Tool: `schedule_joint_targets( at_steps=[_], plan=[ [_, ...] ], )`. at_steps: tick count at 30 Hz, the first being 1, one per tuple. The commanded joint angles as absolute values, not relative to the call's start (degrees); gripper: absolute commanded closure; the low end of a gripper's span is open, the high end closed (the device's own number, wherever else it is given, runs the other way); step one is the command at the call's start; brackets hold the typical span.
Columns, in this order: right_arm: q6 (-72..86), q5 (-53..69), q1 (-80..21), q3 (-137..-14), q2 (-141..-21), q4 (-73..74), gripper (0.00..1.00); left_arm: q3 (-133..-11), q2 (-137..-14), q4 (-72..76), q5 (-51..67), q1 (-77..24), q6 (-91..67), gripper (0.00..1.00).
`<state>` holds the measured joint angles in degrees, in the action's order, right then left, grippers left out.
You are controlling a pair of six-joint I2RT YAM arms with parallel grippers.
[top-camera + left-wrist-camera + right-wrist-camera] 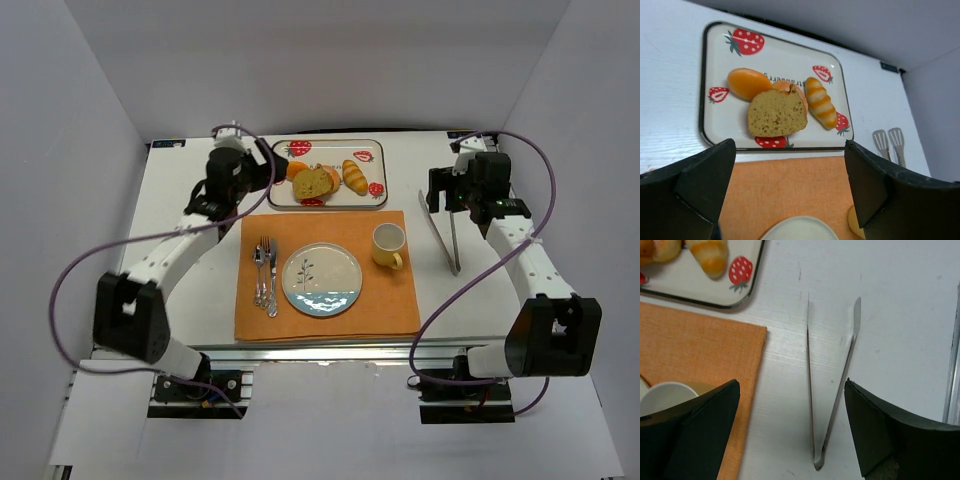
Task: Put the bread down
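The metal tongs (438,237) lie under the robot's right gripper, far across the tray from its empty left gripper, so the right gripper should grip the striped roll (354,177) with the tongs.
A strawberry-patterned tray (281,197) at the back holds a bread slice (311,183), an orange bun (297,169) and a striped roll (354,176). In the left wrist view the slice (776,113), bun (747,82) and roll (820,103) lie on the tray (714,122). My left gripper (222,178) is open and empty, left of the tray. A white plate (321,280) lies on the orange placemat (390,300). My right gripper (462,192) is open and empty, above metal tongs (448,242), which also show in the right wrist view (830,390).
A yellow mug (388,244) stands on the mat right of the plate. A fork and spoon (265,275) lie left of the plate. White walls enclose the table on three sides. The tongs' tips (889,141) show in the left wrist view.
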<state>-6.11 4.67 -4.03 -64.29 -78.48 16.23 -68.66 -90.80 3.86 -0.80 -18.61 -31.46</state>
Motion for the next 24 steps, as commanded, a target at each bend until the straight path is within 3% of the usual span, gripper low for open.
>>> schedule_joint_targets(
  at_steps=[1,3,4,5,6,7,8,9,10,16,24],
  plan=[
    [-10.1,7.4,-1.0,-61.3,-76.1,15.9,0.11,-60.7,-78.7,5.3,-4.8,-17.8,-30.3,0.02],
    [-22.8,20.8,3.8,-59.0,-74.5,19.7,0.48,-52.0,-71.9,4.7,-4.6,-17.2,-31.1,0.05],
    [-25.4,21.2,4.2,-57.5,-74.5,20.0,0.98,-49.9,-68.1,4.7,-3.8,-16.9,-31.7,0.35],
    [-26.1,21.3,4.9,-56.9,-74.9,20.4,1.00,-46.0,-66.1,4.7,-3.0,-16.6,-32.0,0.69],
    [-28.2,22.3,6.0,-55.6,-75.8,21.3,0.89,-38.8,-58.6,3.8,-3.6,-16.3,-35.1,1.00],
    [-28.5,21.9,6.1,-55.9,-76.7,21.9,0.42,-36.0,-55.1,3.0,-4.6,-16.3,-36.5,0.95],
    [-26.7,20.1,6.2,-56.9,-78.0,22.2,0.11,-34.2,-52.1,1.1,-6.1,-16.3,-37.1,0.50],
    [-25.2,18.0,6.2,-57.9,-79.6,22.4,0.11,-33.0,-49.6,-1.5,-6.9,-16.3,-37.4,0.16],
    [-22.8,14.6,6.1,-58.6,-81.5,22.5,0.11,-32.4,-47.5,-2.6,-7.9,-16.3,-37.1,0.04],
    [-22.6,6.6,4.8,-59.7,-90.8,19.3,0.11,-29.9,-44.4,-6.1,-8.5,-16.3,-36.1,0.02],
    [-22.2,9.0,4.4,-62.8,-100.7,20.7,0.19,-30.8,-46.1,-6.7,-8.6,-16.3,-35.0,0.02]
  ],
)
